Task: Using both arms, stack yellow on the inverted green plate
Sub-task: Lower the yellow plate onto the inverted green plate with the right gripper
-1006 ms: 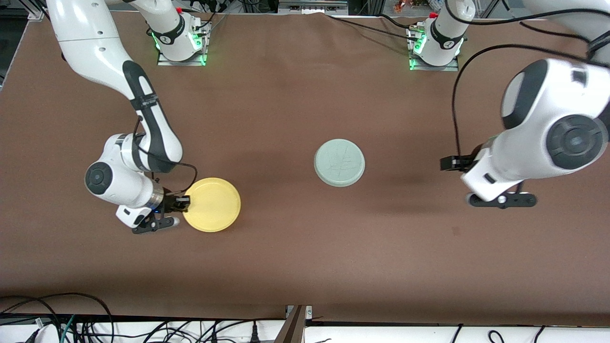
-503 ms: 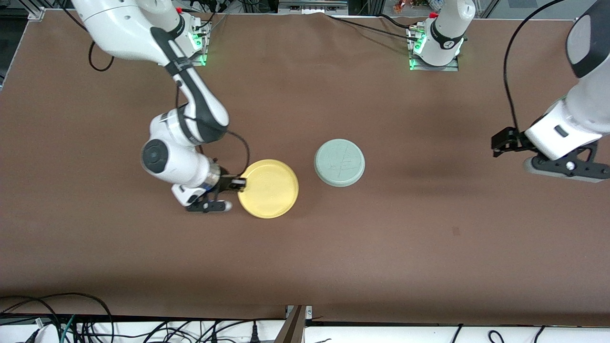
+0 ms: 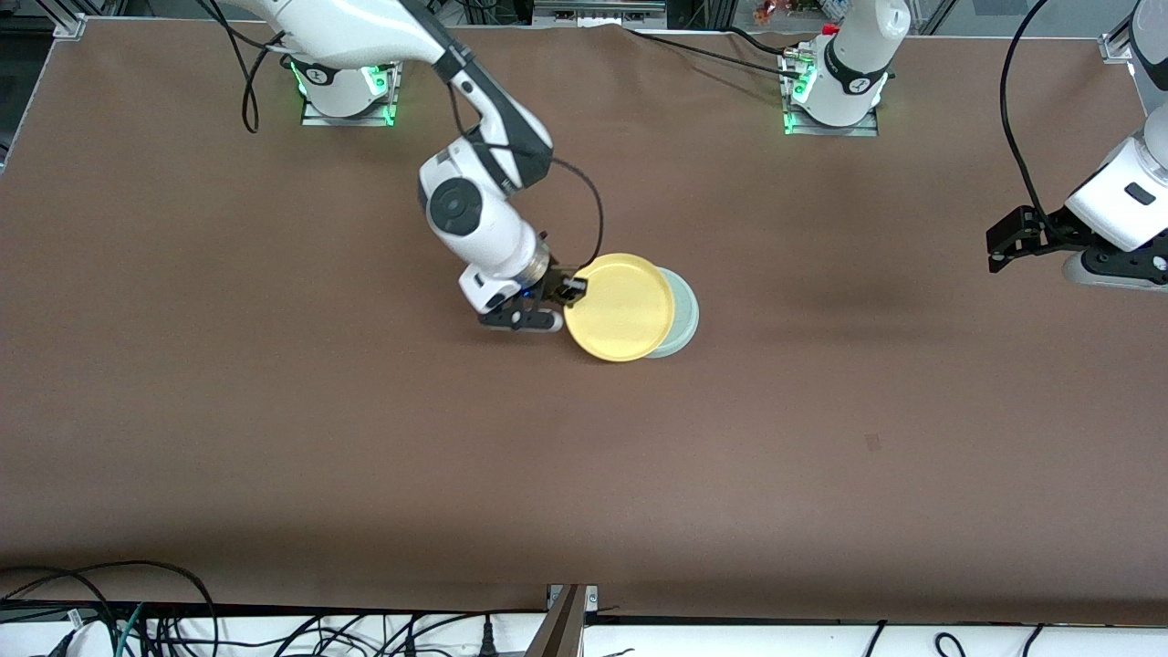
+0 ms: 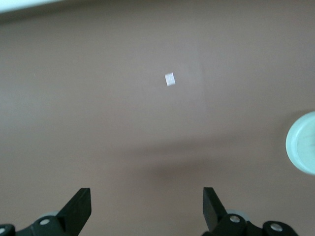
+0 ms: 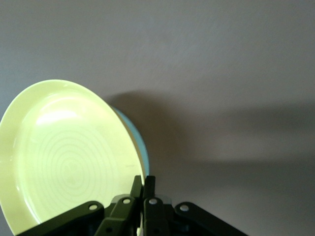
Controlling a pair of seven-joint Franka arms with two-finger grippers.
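Note:
The yellow plate is hanging short of the green plate's far edge [image 3: 689, 312], so next I move it with my right gripper over the green plate's middle [image 3: 652, 311] before I lower it.
My right gripper [image 3: 571, 290] is shut on the rim of the yellow plate [image 3: 620, 307] and holds it in the air, over most of the pale green plate [image 3: 684, 315]. The green plate lies upside down on the brown table near its middle; only a crescent of it shows past the yellow plate. In the right wrist view the yellow plate [image 5: 69, 152] stands tilted in the shut gripper [image 5: 143, 187], with the green plate's edge [image 5: 139, 145] showing past it. My left gripper [image 3: 1004, 248] is open and empty, up over the left arm's end of the table. The left wrist view shows its spread fingers [image 4: 79, 206] and the green plate's edge [image 4: 302, 142].
A brown cloth [image 3: 365, 438] covers the whole table. A small pale mark [image 3: 873, 443] lies on it, nearer to the front camera than the plates. Cables hang along the table's front edge [image 3: 274, 620].
My right gripper has carried the yellow plate from the right arm's end of the table to over the green plate. My left arm has drawn back and up toward its end of the table.

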